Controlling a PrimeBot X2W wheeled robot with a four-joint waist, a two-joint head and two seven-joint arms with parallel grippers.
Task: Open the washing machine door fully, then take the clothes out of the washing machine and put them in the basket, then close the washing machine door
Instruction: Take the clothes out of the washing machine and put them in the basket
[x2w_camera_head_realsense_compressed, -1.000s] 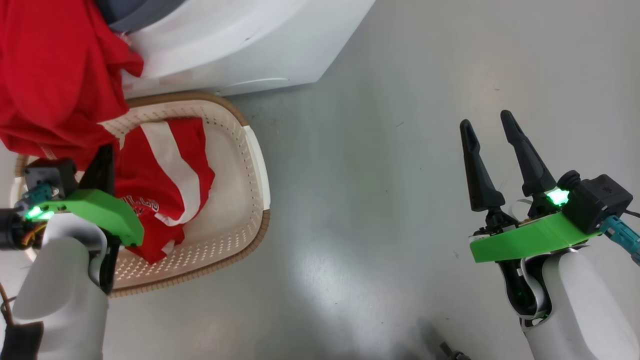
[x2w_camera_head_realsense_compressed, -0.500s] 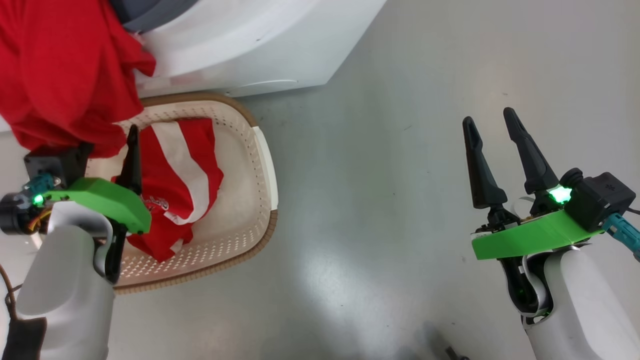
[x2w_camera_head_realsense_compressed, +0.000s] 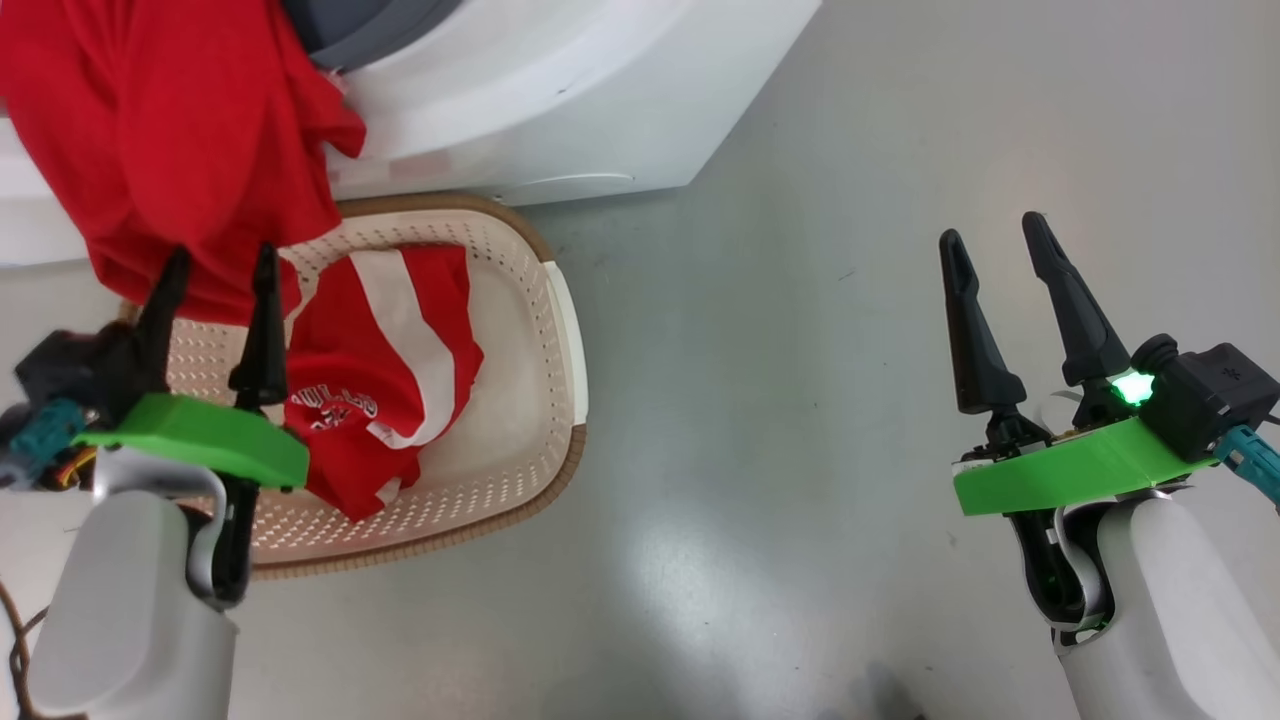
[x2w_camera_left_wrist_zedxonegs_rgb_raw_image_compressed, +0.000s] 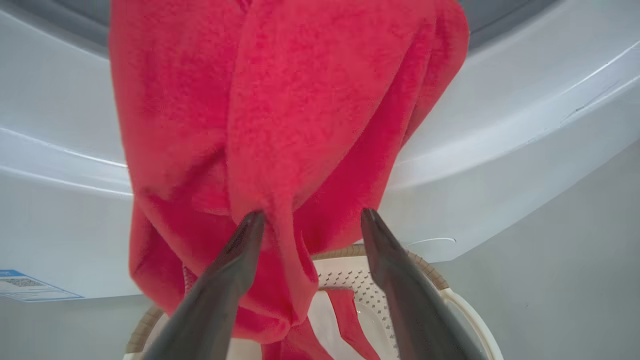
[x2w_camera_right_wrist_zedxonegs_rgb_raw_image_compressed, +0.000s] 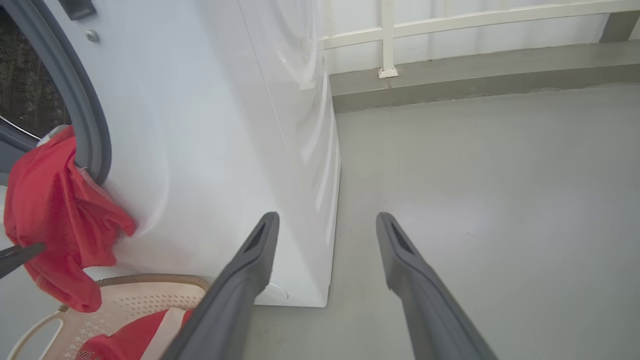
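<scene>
The red garment (x2w_camera_head_realsense_compressed: 180, 120) already has its limp folds (x2w_camera_head_realsense_compressed: 226, 258) hanging over the basket, so I expect it to slide out whole and crumple over the striped jersey when I pull.
A red garment (x2w_camera_head_realsense_compressed: 180, 130) hangs out of the washing machine (x2w_camera_head_realsense_compressed: 560, 90) mouth, its lower end over the basket (x2w_camera_head_realsense_compressed: 548, 330). My left gripper (x2w_camera_head_realsense_compressed: 220, 265) stands open just under it. In the left wrist view a fold of the red garment (x2w_camera_left_wrist_zedxonegs_rgb_raw_image_compressed: 280, 150) droops between the spread fingers of this gripper (x2w_camera_left_wrist_zedxonegs_rgb_raw_image_compressed: 312, 214). A red and white striped jersey (x2w_camera_head_realsense_compressed: 385, 385) lies in the basket. My right gripper (x2w_camera_head_realsense_compressed: 991, 232) is open and holds nothing, far to the right over the floor. The washing machine door is out of view.
The grey floor (x2w_camera_head_realsense_compressed: 760, 400) stretches between the basket and my right arm. In the right wrist view the machine's white side (x2w_camera_right_wrist_zedxonegs_rgb_raw_image_compressed: 280, 125) and grey gasket (x2w_camera_right_wrist_zedxonegs_rgb_raw_image_compressed: 75, 85) are on the left. A low kerb with a white railing (x2w_camera_right_wrist_zedxonegs_rgb_raw_image_compressed: 450, 55) runs behind.
My left gripper has opened and let go of the red garment, its fingers now pointing up at the hanging cloth. The head camera has shifted. The right arm has not moved.
</scene>
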